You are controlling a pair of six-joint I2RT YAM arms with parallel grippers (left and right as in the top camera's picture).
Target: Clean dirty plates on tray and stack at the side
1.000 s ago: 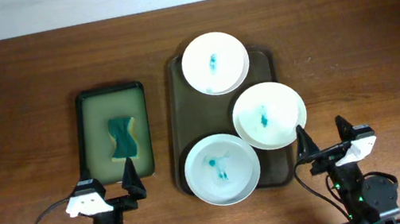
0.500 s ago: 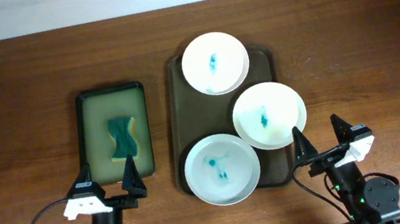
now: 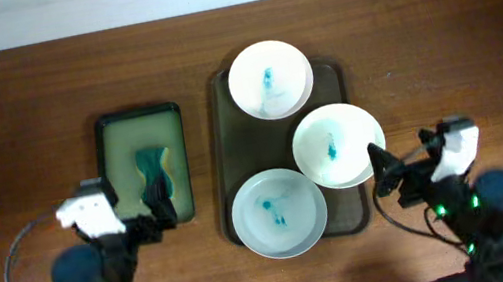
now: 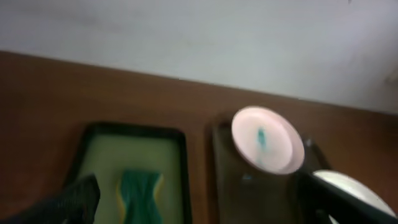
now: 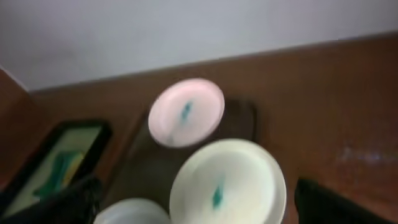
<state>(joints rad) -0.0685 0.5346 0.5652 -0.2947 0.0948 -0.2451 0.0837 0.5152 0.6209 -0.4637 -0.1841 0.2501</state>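
Observation:
I should pinch the plate's rim (image 3: 379, 137) with my right gripper before my left gripper scrubs, because the stained plate (image 3: 336, 146) next to my right gripper is lying loose across the tray's edge.
Three white plates with teal stains sit on a dark tray (image 3: 230, 134): a far one (image 3: 269, 79), a right one (image 3: 337, 145) and a near one (image 3: 279, 212). A green and yellow sponge (image 3: 155, 174) lies in a small green tray (image 3: 114, 153) on the left. My left gripper (image 3: 140, 222) is open and empty over the near end of the sponge tray; its wrist view (image 4: 199, 211) shows the sponge (image 4: 140, 196) between the fingers. My right gripper (image 3: 403, 163) is open and empty just right of the right plate, which shows large in the lower middle of its wrist view (image 5: 227, 183).
The brown table runs wide to the left of the sponge tray and to the right of the plate tray (image 3: 481, 54). A pale wall edge lies along the far side. Cables trail from both arm bases near the front edge.
Both arms have lifted and moved forward from the front edge. The left gripper now reaches over the sponge tray's near end; the right gripper has come up beside the right plate. Plates and sponge are unmoved.

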